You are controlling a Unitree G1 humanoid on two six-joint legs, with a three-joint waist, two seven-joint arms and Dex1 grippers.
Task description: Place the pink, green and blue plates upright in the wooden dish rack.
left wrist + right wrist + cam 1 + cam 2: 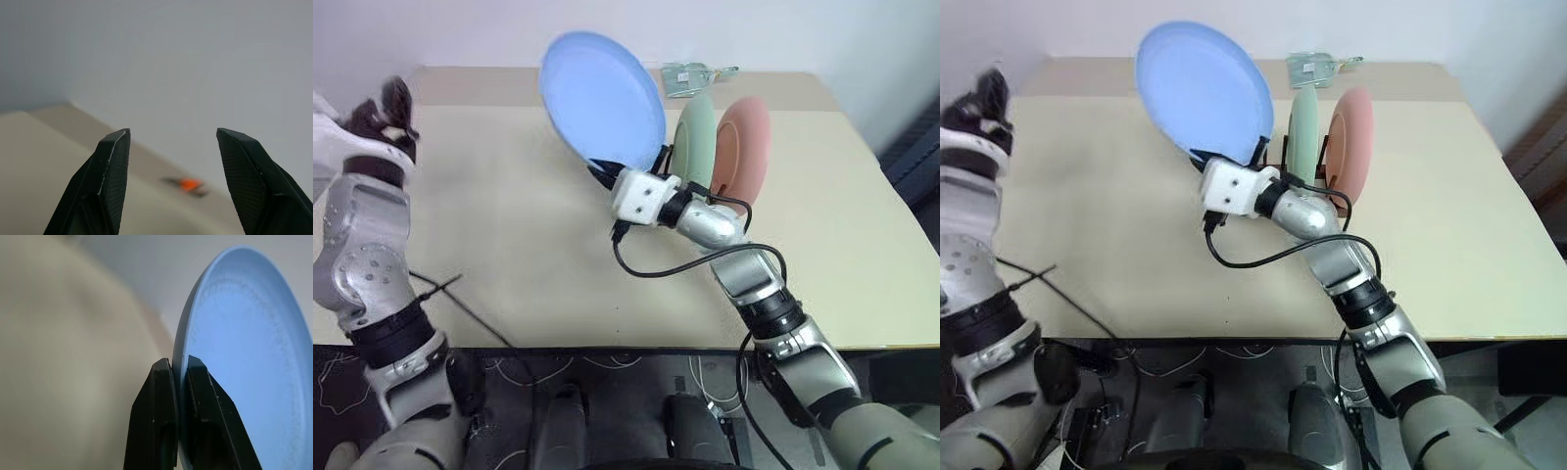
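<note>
I should use my right gripper to turn the blue plate [1205, 93] parallel to the green plate, because it slants broadside to the dish rack, and then lower it into the free slot [1274, 164].
My right gripper [604, 172] is shut on the lower rim of the light blue plate [602, 98], holding it tilted in the air above the table's middle. In the right wrist view the two fingers [164, 382] pinch that rim, with the blue plate [244, 357] rising beyond them. Just to its right the mint green plate [697, 142] and the salmon pink plate [744, 147] stand upright side by side in the wooden dish rack [1325, 157], of which only dark pegs show. My left gripper [171, 134] is raised at the far left [393, 106], open and holding nothing.
A small clear packet [690, 76] lies at the beige table's [529, 245] far edge behind the plates. A thin black cable [460, 294] crosses the table's front left corner. Something small and orange [190, 184] lies far off in the left wrist view.
</note>
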